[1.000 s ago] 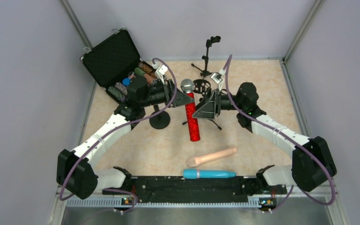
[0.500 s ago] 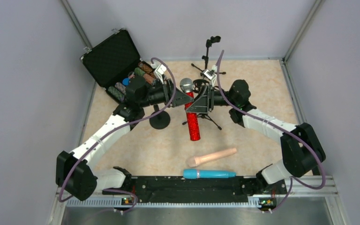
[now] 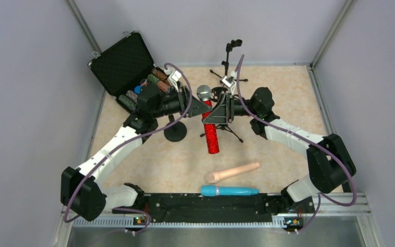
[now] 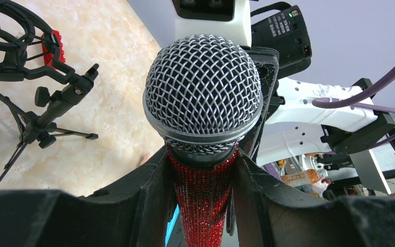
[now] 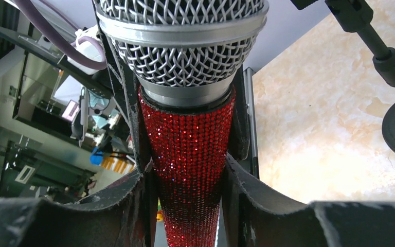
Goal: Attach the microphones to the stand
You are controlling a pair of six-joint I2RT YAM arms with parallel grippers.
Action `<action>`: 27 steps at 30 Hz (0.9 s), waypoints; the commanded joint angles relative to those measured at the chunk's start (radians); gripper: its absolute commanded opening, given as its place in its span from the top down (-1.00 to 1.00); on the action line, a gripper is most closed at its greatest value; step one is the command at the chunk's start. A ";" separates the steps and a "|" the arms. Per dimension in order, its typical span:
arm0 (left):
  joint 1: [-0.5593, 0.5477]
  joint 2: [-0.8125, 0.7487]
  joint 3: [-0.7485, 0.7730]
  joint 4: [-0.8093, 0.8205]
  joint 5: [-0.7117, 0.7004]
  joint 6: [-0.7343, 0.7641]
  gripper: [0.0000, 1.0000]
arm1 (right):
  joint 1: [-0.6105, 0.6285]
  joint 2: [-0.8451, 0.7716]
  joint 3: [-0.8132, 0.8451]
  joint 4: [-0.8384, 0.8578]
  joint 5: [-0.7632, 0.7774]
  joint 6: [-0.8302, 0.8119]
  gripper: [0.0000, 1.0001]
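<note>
The red microphone's body (image 3: 211, 135) is held by both closed grippers. My left gripper should leave it to my right gripper and take hold of the tripod stand (image 4: 76, 92) below the stand's ring mount.
The glittery red microphone (image 3: 211, 136) with a silver mesh head (image 4: 203, 92) hangs tilted above the table's middle, held from both sides. My left gripper (image 3: 199, 108) is shut on its red body just below the head (image 4: 203, 175). From the right, my right gripper (image 3: 215, 114) is shut on the same body (image 5: 187, 180). The beige microphone (image 3: 231, 172) and the blue microphone (image 3: 229, 191) lie near the front edge. A black stand with a round base (image 3: 175, 134) is under the left arm. A tripod stand with a ring mount (image 3: 221, 94) is behind the grippers.
A taller clip stand (image 3: 230, 54) rises at the back. An open black case (image 3: 126, 64) with chip stacks sits at the back left. A small red block (image 4: 56, 43) lies to the right of the ring mount. Grey walls enclose the table on three sides.
My right gripper has moved left to the red microphone and closed its wide-open fingers onto the body. The left gripper has kept its hold without moving.
</note>
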 commanded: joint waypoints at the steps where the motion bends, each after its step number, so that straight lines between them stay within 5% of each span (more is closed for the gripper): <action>1: -0.006 -0.035 0.015 0.053 -0.007 -0.004 1.00 | 0.010 0.009 0.052 -0.003 -0.009 -0.033 1.00; 8: -0.005 -0.037 0.014 0.048 -0.026 -0.009 0.34 | 0.011 -0.004 0.065 -0.079 -0.004 -0.089 1.00; 15: -0.005 -0.050 0.008 0.027 -0.064 -0.006 -0.71 | 0.011 -0.028 0.083 -0.177 0.002 -0.171 1.00; 27: -0.006 -0.133 0.023 -0.107 -0.238 0.112 -0.81 | 0.008 -0.079 0.159 -0.435 0.042 -0.364 1.00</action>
